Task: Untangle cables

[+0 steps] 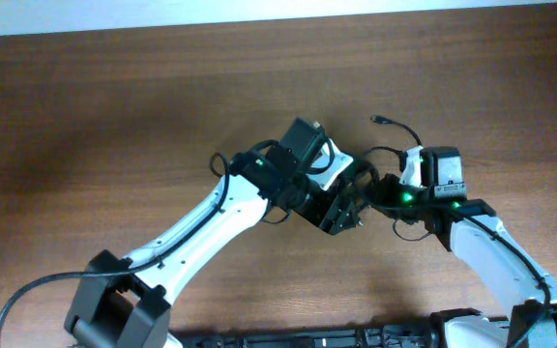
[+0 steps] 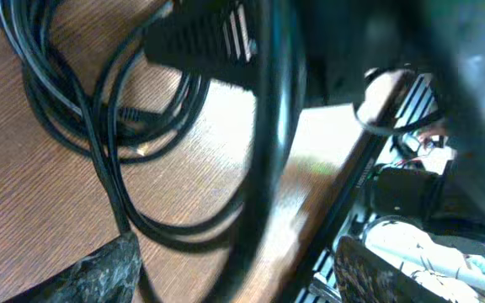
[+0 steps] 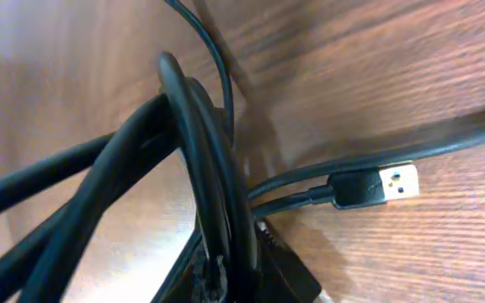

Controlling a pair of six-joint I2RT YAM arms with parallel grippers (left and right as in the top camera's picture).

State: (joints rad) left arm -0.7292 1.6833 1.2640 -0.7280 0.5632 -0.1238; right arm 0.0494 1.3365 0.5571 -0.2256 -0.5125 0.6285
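Several strands of cable (image 3: 205,156) are bunched up in my right gripper next to my open left gripper. Next, my left gripper should close on a strand and pull it out to the left while my right gripper holds the cable bundle (image 1: 366,178) in place.
The cables are thin black cords bunched on the wooden table between my two arms. One loose end with a small plug (image 1: 376,120) curls behind the right wrist. My right gripper (image 1: 379,190) is shut on a bundle of several cable strands (image 3: 188,143), which rise out of its jaws (image 3: 232,273). A USB plug (image 3: 377,187) lies on the table beside them. My left gripper (image 1: 342,217) is open, its fingers (image 2: 234,273) wide apart. A blurred cable strand (image 2: 263,168) runs between them, and cable loops (image 2: 99,118) lie beyond on the table.
The brown wooden table (image 1: 114,126) spreads all round. Both arms crowd together at centre right. The right arm's black and white body (image 2: 411,210) stands close in front of the left gripper. A dark rail (image 1: 356,336) runs along the near edge.
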